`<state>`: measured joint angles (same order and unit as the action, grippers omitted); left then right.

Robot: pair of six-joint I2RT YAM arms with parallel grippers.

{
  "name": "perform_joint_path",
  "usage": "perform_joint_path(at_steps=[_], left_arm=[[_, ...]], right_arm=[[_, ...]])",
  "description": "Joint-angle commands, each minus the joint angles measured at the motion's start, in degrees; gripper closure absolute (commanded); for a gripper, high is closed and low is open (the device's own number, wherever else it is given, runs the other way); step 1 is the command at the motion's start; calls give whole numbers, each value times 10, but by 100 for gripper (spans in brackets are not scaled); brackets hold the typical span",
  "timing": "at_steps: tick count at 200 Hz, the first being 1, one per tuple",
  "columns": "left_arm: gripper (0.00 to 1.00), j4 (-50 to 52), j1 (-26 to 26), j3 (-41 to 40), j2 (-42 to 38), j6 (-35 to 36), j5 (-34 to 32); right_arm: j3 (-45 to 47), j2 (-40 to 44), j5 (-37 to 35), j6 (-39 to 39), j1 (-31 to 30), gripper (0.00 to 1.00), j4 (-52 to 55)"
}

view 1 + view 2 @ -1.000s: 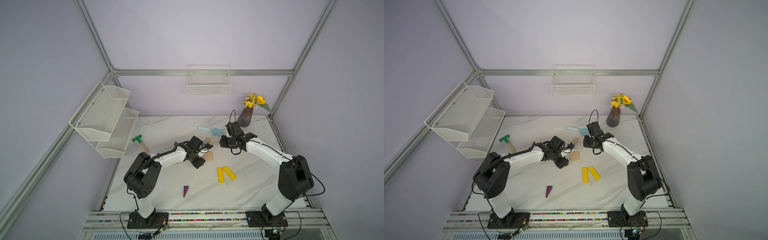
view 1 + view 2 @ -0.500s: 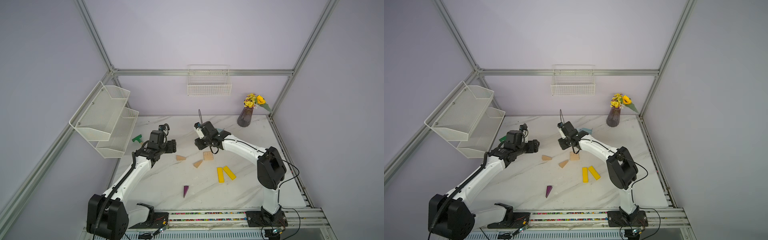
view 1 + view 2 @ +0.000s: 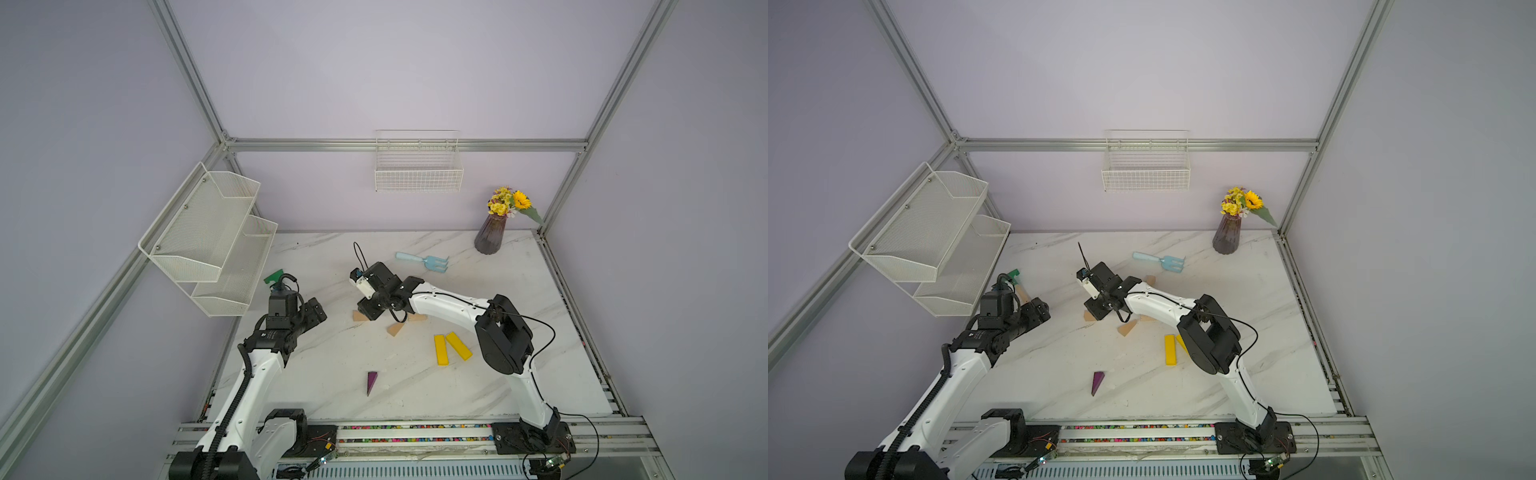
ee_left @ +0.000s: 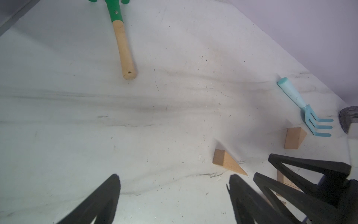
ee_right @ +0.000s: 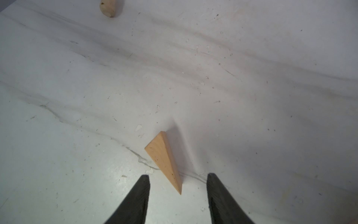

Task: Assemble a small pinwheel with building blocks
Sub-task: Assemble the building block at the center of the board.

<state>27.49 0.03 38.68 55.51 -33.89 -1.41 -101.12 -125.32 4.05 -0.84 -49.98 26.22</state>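
Observation:
The tan wedge (image 3: 360,316) is well short of the tan block, so my right gripper should pinch the wedge's thin tip (image 5: 179,188) and put the wedge next to the block.
No assembled pinwheel shows; the building blocks lie apart on the marble table (image 3: 519,332). My right gripper (image 5: 178,175) is open, and the thin tip of a tan wedge (image 5: 164,159) (image 3: 358,317) lies between its fingers untouched. A second tan wedge (image 3: 395,329) and a tan block (image 3: 417,318) sit just right of it. Two yellow bars (image 3: 441,350) (image 3: 458,345) lie further right, and a purple wedge (image 3: 371,381) lies nearer the front. Another tan piece (image 3: 1150,280) sits by the right forearm. My left gripper (image 4: 174,176) (image 3: 313,311) is open and empty, left of the wedges.
A green-headed rake (image 4: 125,48) lies at the left by the wire shelf (image 3: 208,241). A light-blue rake (image 3: 424,262) lies behind the blocks. A vase of flowers (image 3: 491,232) stands at the back right corner, and a wire basket (image 3: 417,170) hangs on the back wall.
My left gripper has drawn back to the left, away from the blocks, and opened wider. The right gripper has moved left from near the rake to the leftmost tan wedge.

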Motion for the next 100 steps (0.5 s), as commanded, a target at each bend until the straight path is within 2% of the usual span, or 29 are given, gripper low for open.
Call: perform_joint_path(at_steps=[1,100], left_arm=[[10,-16,3,-1,-17,-28,8],[7,-25,4,-22,-30,-23,36]], right_arm=[[-16,-22,3,-18,-11,46,-6],[-14,-37,3,-36,-19,38,-17]])
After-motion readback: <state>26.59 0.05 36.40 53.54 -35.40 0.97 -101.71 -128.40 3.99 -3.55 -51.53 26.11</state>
